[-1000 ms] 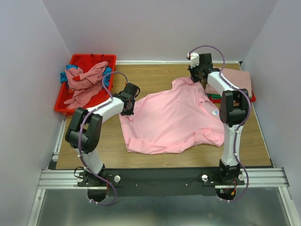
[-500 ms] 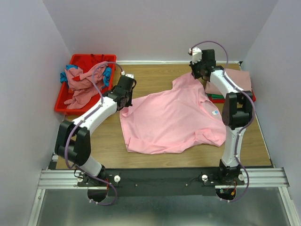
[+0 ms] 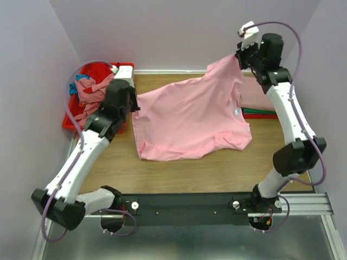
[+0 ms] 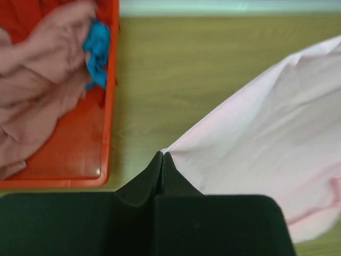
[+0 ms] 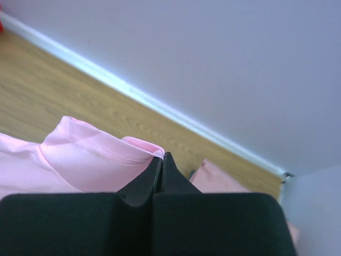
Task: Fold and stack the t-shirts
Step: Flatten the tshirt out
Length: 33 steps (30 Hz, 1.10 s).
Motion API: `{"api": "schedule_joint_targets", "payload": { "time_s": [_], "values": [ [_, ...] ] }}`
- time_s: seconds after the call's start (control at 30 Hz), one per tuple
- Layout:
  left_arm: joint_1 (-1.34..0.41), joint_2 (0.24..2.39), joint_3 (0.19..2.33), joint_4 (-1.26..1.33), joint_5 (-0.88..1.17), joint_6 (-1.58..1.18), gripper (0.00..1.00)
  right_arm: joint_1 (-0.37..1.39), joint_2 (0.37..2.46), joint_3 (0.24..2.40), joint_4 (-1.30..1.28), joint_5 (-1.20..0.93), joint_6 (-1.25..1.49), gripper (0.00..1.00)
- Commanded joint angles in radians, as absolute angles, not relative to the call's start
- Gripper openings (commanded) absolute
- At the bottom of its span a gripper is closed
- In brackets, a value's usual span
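Observation:
The bright pink t-shirt's near edge (image 3: 157, 152) is crumpled, so the robot's left gripper and right gripper should raise the shirt (image 3: 184, 116) high and then put it down flat before they fold it.
A bright pink t-shirt (image 3: 190, 116) hangs stretched between both arms, its lower part still draped on the wooden table (image 3: 217, 168). My left gripper (image 3: 133, 103) is shut on the shirt's left edge (image 4: 224, 154), raised beside the bin. High at the back right, my right gripper (image 3: 238, 56) is shut on a hemmed corner (image 5: 106, 152) of the same shirt. A stack of folded t-shirts (image 3: 263, 103), dusty rose on top with green and red edges below, lies at the right. Crumpled dusty rose (image 3: 92, 92) and teal (image 4: 97, 50) t-shirts fill the bin.
The red plastic bin (image 3: 70, 119) stands at the back left, close to my left arm. Pale walls close in the table at the back and on both sides. A black rail (image 3: 184, 206) with the arm bases runs along the near edge.
Both arms have risen, lifting the pink shirt's top edge off the table and pulling it taut. The left gripper stayed shut on the shirt's edge; the right arm swung up and back.

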<state>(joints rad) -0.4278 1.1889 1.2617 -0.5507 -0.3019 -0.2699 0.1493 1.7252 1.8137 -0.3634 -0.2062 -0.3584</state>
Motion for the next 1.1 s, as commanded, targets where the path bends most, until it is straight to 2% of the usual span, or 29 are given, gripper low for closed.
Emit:
{"api": "schedule_joint_targets", "payload": {
  "time_s": [0.0,0.17,0.23,0.47,0.63,0.8,1.07],
  "values": [
    [-0.431,0.988,1.367,-0.496,-0.382,-0.253,0.00,0.152,1.560,1.922,-0.403,-0.225,-0.390,0.01],
    [-0.431,0.783,1.397,-0.379,-0.330,-0.227,0.00,0.152,1.441,2.121,-0.507,-0.227,-0.377,0.00],
    [-0.431,0.727,1.402,-0.310,-0.244,-0.209,0.00,0.152,1.405,2.227,-0.535,-0.224,-0.374,0.00],
    [-0.431,0.670,1.475,-0.195,0.036,-0.204,0.00,0.130,1.328,2.407,-0.537,-0.203,-0.383,0.00],
    [-0.431,0.666,1.519,-0.189,0.084,-0.210,0.00,0.124,1.321,2.442,-0.528,-0.198,-0.390,0.01],
    [-0.431,0.657,1.453,-0.199,0.042,-0.199,0.00,0.126,1.356,2.398,-0.523,-0.193,-0.397,0.00],
    [-0.430,0.693,1.093,-0.164,-0.135,-0.215,0.00,0.124,1.437,2.084,-0.492,-0.218,-0.390,0.00]
  ]
}}
